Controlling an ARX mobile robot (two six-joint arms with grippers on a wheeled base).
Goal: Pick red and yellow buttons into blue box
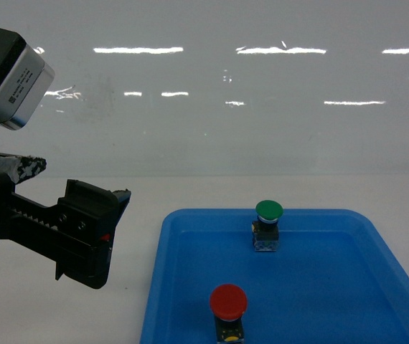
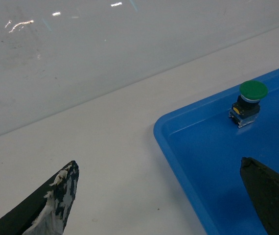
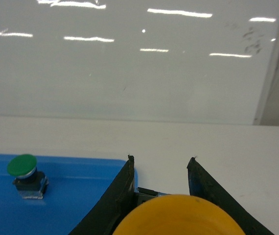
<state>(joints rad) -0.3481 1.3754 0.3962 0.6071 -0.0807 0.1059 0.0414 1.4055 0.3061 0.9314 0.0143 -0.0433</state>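
Note:
The red button (image 1: 228,311) will tip onto its side when I drop it into the blue box, because it has a wide cap on top of a narrow body (image 1: 229,329).
The red button (image 1: 229,301) stands upright in the near part of a shallow blue tray (image 1: 334,279). Between the fingers of my right gripper (image 3: 161,159) sits the yellow button (image 3: 178,215), its cap filling the bottom of the right wrist view; the gripper is shut on it, over the tray's right edge. That gripper is out of the head view. My left gripper (image 1: 82,179) hovers open and empty left of the tray, above the white table. In the left wrist view the left gripper (image 2: 159,164) straddles the tray's left rim (image 2: 178,147). The blue box is out of view.
A green button (image 1: 268,211) stands upright at the far side of the tray, also seen as the green button (image 2: 253,90) and the green button (image 3: 22,165). A glossy white wall (image 1: 204,107) rises behind the white table (image 1: 140,201).

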